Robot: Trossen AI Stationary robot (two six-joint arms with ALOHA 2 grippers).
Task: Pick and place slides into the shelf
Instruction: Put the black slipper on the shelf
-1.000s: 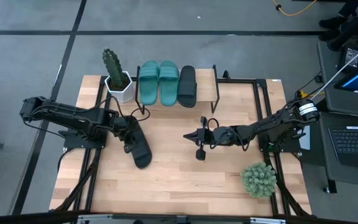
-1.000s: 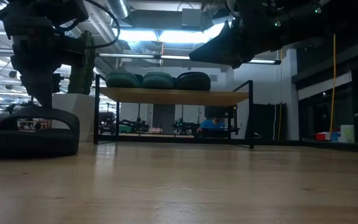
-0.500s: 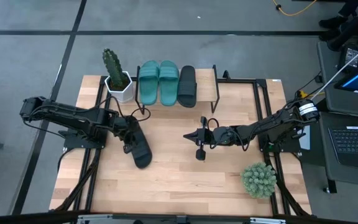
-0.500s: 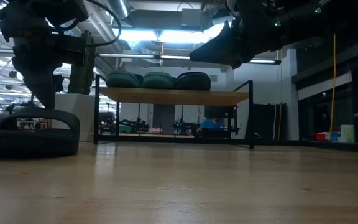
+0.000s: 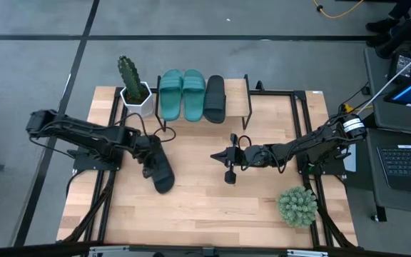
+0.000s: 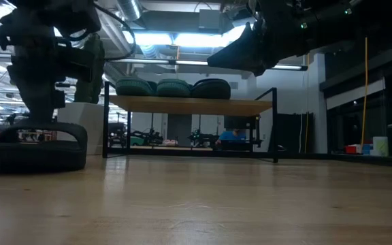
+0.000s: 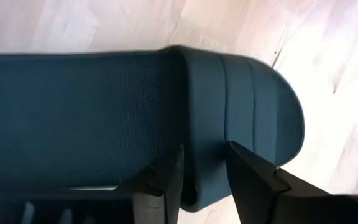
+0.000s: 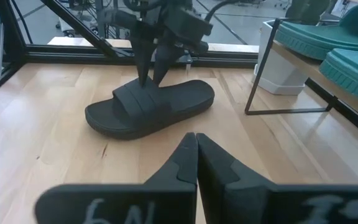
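Note:
I should lift the near black slide by its strap [image 7: 225,106] with my left gripper and pass it over, because the shelf's open spot [image 5: 236,98] is on my right gripper's side.
One black slide [image 5: 160,170] lies sole-down on the table, left of centre. My left gripper [image 7: 204,152] points down over its strap [image 8: 143,94] with its fingers open, one on each side of the strap's edge. Two teal slides [image 5: 182,93] and another black slide [image 5: 215,98] rest sole-down on the plank top of the shelf [image 5: 237,93] at the far edge. My right gripper [image 5: 216,155] hangs shut and empty above the table's middle, pointing toward the slide on the table. My left gripper comes from above at the ribbed strap [image 7: 241,106] of the black slide, near the slide's near end. I cannot tell whether its fingers touch the strap. The slide lies flat on the table.
A cactus in a white pot [image 5: 135,89] stands just left of the shelf. A bushy green plant [image 5: 297,205] sits near the table's right front corner. Bare tabletop [image 5: 212,207] lies between the slide and the plant.
My left gripper has opened over the black slide's strap while moving down a little toward it. The slide has kept lying flat on the table.

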